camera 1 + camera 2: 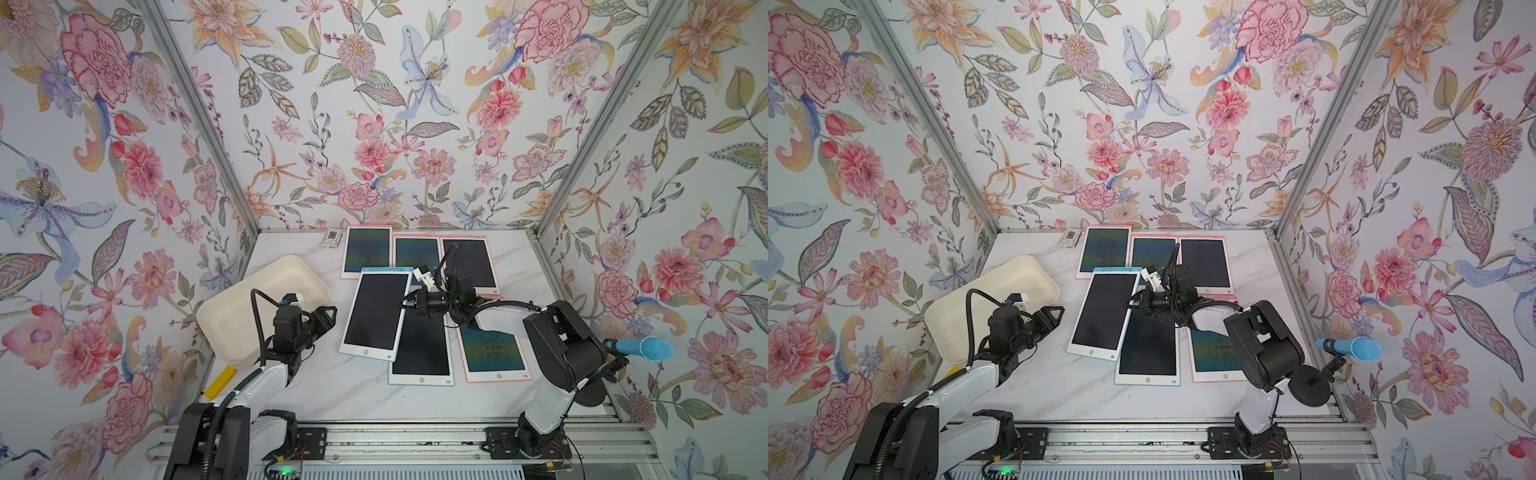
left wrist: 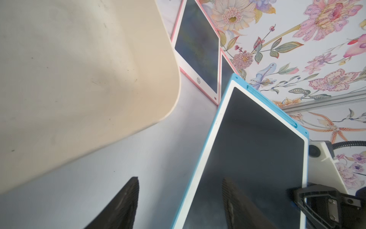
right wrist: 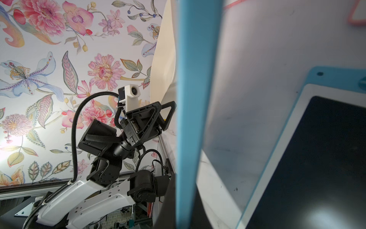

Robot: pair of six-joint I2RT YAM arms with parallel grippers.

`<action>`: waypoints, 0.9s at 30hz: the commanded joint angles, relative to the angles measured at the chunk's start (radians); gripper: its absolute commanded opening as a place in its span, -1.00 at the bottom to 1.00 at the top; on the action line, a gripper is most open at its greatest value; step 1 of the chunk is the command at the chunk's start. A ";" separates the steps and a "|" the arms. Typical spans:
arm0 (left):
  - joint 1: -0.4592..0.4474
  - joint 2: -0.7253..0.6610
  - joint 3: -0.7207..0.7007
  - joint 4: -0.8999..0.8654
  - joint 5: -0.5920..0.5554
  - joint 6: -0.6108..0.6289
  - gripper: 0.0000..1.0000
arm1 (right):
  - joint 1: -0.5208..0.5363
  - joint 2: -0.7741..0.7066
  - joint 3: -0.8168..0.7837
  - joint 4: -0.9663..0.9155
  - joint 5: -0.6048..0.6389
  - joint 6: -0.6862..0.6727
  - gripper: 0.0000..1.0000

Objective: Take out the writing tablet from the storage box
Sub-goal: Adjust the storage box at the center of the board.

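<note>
The held tablet's screen (image 1: pixel 374 312) is facing up, so my right gripper should keep moving the tablet down into the open space (image 1: pixel 330 358) beside the storage box until it lies flat.
The storage box (image 1: pixel 237 324) is a shallow cream bin at the left, with nothing showing inside in both top views (image 1: pixel 963 320). A blue-framed writing tablet (image 1: pixel 374 318) hangs tilted beside it, over the other tablets. My right gripper (image 1: pixel 405 304) is shut on its right edge; the blue edge (image 3: pixel 194 79) runs between the jaws in the right wrist view. My left gripper (image 1: pixel 332 318) stands open at the tablet's left edge, between tablet and box. In the left wrist view that edge (image 2: pixel 200 178) passes between the two fingers (image 2: pixel 126 204).
A second blue-framed tablet (image 1: pixel 422 353) lies under the held one. Three pink-framed tablets (image 1: pixel 368 249) lie at the back and one (image 1: pixel 492 353) at the right. A small grey card (image 1: pixel 332 239) sits at the back. A blue microphone (image 1: pixel 640 349) stands at the right edge.
</note>
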 commanded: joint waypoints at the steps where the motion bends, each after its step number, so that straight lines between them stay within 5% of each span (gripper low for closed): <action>1: 0.047 0.084 0.038 0.077 0.024 0.057 0.34 | 0.041 0.004 0.025 -0.004 -0.029 -0.023 -1.00; 21: 0.173 0.547 0.245 0.290 0.173 0.044 0.23 | 0.134 0.292 0.284 -0.124 0.010 0.002 -1.00; 27: 0.148 0.527 0.226 0.287 0.210 0.048 0.21 | 0.140 0.361 0.371 -0.284 0.011 -0.073 -1.00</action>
